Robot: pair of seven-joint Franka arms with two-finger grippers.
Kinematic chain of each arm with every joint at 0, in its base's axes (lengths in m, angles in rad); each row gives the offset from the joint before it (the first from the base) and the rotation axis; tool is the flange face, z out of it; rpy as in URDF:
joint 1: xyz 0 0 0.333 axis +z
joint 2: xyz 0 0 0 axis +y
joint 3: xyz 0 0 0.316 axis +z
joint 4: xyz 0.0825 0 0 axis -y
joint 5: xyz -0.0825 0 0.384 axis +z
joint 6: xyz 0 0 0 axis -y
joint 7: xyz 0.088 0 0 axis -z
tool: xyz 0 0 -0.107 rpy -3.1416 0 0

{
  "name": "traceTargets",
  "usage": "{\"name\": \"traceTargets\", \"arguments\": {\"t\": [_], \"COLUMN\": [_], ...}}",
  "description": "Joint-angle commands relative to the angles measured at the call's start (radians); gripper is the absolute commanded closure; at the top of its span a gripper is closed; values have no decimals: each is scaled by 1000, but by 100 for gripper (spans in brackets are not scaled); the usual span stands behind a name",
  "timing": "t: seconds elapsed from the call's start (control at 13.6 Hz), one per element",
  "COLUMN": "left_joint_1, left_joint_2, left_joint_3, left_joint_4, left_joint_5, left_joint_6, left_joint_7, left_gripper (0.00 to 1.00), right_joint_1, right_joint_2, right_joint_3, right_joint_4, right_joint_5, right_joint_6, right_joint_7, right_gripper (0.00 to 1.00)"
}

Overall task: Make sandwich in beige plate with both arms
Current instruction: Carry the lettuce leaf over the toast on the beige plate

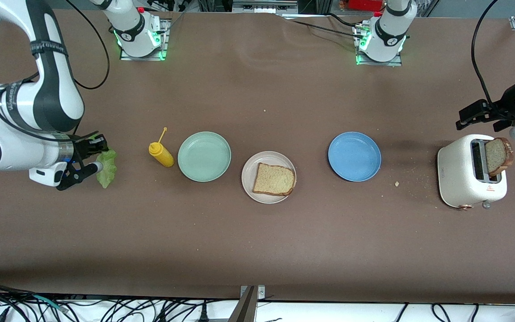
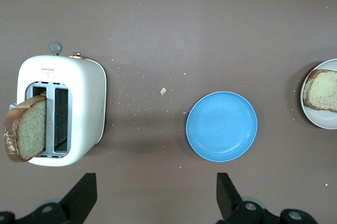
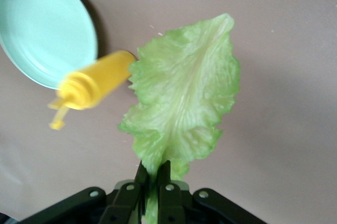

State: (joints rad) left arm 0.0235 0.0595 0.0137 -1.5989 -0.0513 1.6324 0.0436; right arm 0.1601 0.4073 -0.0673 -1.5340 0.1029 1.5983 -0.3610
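Note:
The lettuce leaf [image 3: 184,90] is spread out past its pinched stem, and the bread slice [image 1: 274,180] is uncovered. My right gripper keeps moving toward the beige plate and lets go over the slice.
One brown bread slice [image 1: 274,180] lies on the beige plate [image 1: 249,166] at the table's middle; both also show in the left wrist view, slice [image 2: 322,90] on plate [image 2: 327,123]. A second slice [image 1: 498,155] [image 2: 26,129] leans out of a white toaster [image 1: 461,179] [image 2: 79,87]. My right gripper [image 1: 93,157] [image 3: 152,174] is shut on the stem end of a ruffled green lettuce leaf [image 1: 106,167] [image 3: 184,103], over the table at the right arm's end. My left gripper [image 1: 479,115] [image 2: 156,192] hangs open and empty above the table beside the toaster.
A mint green plate [image 1: 204,156] [image 3: 42,24] and a yellow squeeze bottle [image 1: 161,153] [image 3: 92,87] stand between the lettuce and the beige plate. A blue plate [image 1: 354,156] [image 2: 221,125] sits between the beige plate and the toaster. Crumbs [image 1: 397,183] lie near the toaster.

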Motion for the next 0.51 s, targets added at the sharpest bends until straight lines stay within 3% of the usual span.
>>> {"name": "traceTargets", "arguments": {"t": [0.0, 0.22, 0.44], "left_joint_1": [1, 12, 58], "left_joint_2": [-6, -4, 3], "left_joint_3": [-6, -3, -3], "left_joint_4": [-3, -3, -4], "left_joint_5": [39, 62, 94], "left_joint_6": [7, 7, 10], "left_joint_7": [-4, 2, 88], "left_gripper": [0, 0, 0], "right_joint_1": [119, 222, 340], "right_joint_2": [18, 40, 82], "right_joint_3": [-2, -2, 0], "right_joint_4": [63, 98, 107], "right_joint_5": [41, 188, 245], "right_joint_6": [-38, 17, 203], "right_joint_7": [227, 488, 615], "right_gripper": [100, 100, 100]}}
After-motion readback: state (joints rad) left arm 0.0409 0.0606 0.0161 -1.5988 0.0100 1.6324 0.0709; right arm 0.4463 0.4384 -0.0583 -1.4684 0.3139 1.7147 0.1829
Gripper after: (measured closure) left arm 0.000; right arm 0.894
